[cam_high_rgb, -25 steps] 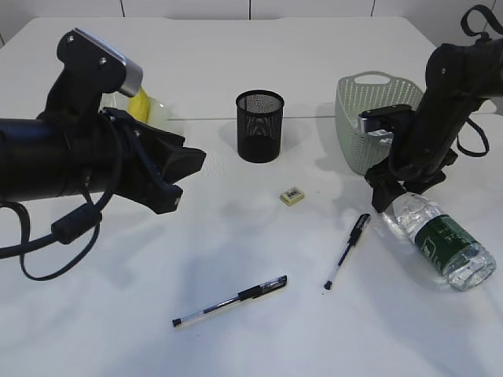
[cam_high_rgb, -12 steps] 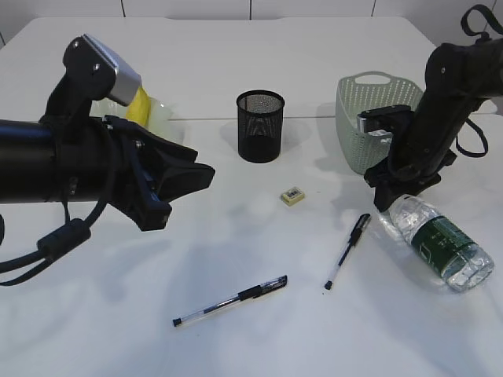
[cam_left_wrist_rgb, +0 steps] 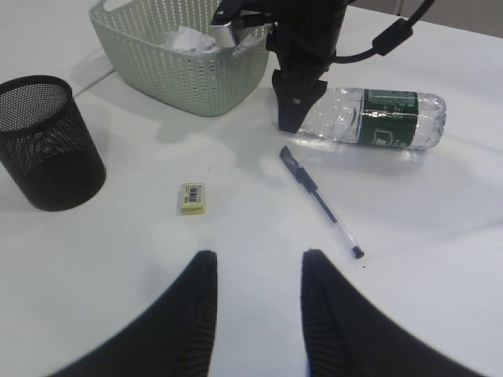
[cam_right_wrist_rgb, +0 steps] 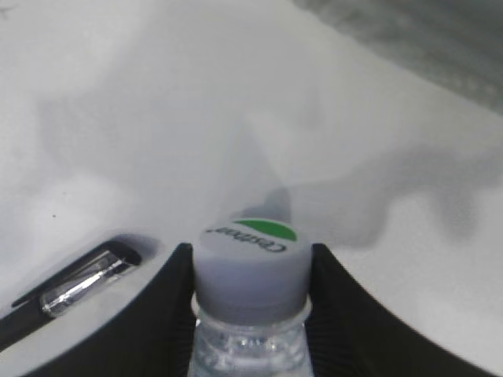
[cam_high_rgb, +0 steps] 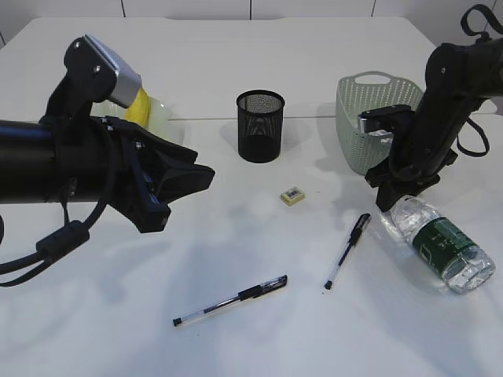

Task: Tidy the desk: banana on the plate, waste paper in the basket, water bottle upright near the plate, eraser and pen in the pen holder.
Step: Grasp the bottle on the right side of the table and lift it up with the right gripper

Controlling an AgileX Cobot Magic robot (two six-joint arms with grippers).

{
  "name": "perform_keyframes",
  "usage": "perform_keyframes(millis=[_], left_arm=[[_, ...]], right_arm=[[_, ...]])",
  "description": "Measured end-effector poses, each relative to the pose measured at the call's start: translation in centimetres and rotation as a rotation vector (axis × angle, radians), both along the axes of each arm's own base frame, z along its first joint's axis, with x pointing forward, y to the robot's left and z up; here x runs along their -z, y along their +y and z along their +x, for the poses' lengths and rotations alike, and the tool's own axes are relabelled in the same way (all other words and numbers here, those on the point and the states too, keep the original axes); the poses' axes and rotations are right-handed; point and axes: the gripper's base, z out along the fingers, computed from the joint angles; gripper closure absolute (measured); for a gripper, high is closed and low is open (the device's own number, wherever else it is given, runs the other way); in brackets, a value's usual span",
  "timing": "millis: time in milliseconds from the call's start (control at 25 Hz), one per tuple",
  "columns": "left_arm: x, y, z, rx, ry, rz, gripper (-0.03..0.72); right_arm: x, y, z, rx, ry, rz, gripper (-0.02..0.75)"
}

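The water bottle (cam_high_rgb: 416, 220) is lying across the desk from the plate, so next my right gripper lifts it upright for my left gripper to grab around its label (cam_high_rgb: 444, 245).
The water bottle (cam_high_rgb: 440, 243) lies on its side at the right. My right gripper (cam_right_wrist_rgb: 251, 250) is shut on its white cap (cam_right_wrist_rgb: 250, 263), one finger pressed against each side. My left gripper (cam_left_wrist_rgb: 259, 259) hangs open over bare table, holding nothing. The yellow eraser (cam_left_wrist_rgb: 192, 198) lies ahead of it, left of one pen (cam_left_wrist_rgb: 321, 202). A second pen (cam_high_rgb: 230, 300) lies nearer the front. The black mesh pen holder (cam_high_rgb: 260, 126) stands at centre back. Crumpled waste paper (cam_left_wrist_rgb: 189, 38) sits in the green basket (cam_high_rgb: 357, 118). The banana (cam_high_rgb: 140, 106) shows at the pale plate (cam_high_rgb: 161, 115), mostly hidden behind my left arm.
The basket stands just behind my right arm, close to the bottle's neck. The pen next to the bottle (cam_high_rgb: 346, 251) lies a short way left of the cap. My bulky left arm (cam_high_rgb: 71, 169) covers the table's left side.
The right fingers have closed in onto the bottle's cap. The left arm swung slightly to the right, then held still, its jaws unchanged.
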Motion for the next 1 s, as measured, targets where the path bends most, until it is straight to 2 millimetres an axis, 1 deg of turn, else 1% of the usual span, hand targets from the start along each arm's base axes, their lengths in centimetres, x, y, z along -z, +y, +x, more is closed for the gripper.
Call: perform_keyframes(millis=[80,200,320,560,640,720,840,1000], left_arm=[[0.0,0.0,0.0,0.000,0.000,0.000,0.433],[0.0,0.0,0.0,0.000,0.000,0.000,0.432],[0.0,0.0,0.0,0.000,0.000,0.000,0.405],[-0.1,0.0,0.0,0.000,-0.003,-0.001,0.222],[-0.1,0.0,0.0,0.000,-0.003,-0.001,0.185],[-0.3,0.1,-0.1,-0.001,-0.005,-0.007,0.162],[-1.2,0.2,-0.4,-0.006,-0.021,-0.029,0.148],[-2.7,0.4,-1.1,0.004,-0.062,-0.065,0.143]], right_arm=[[0.0,0.0,0.0,-0.005,0.001,-0.002,0.483],[-0.2,0.0,-0.1,-0.011,0.008,-0.004,0.485],[-1.1,-0.1,-0.2,-0.010,-0.008,-0.005,0.485],[-4.3,-0.1,-0.6,-0.013,-0.069,-0.001,0.486],[-5.3,-0.1,-0.9,-0.014,-0.078,0.002,0.486],[-6.4,-0.1,-1.2,-0.014,-0.097,0.005,0.486],[-8.7,-0.1,-1.8,-0.014,-0.140,0.018,0.486],[-12.4,0.1,-2.9,-0.026,-0.220,0.056,0.486]])
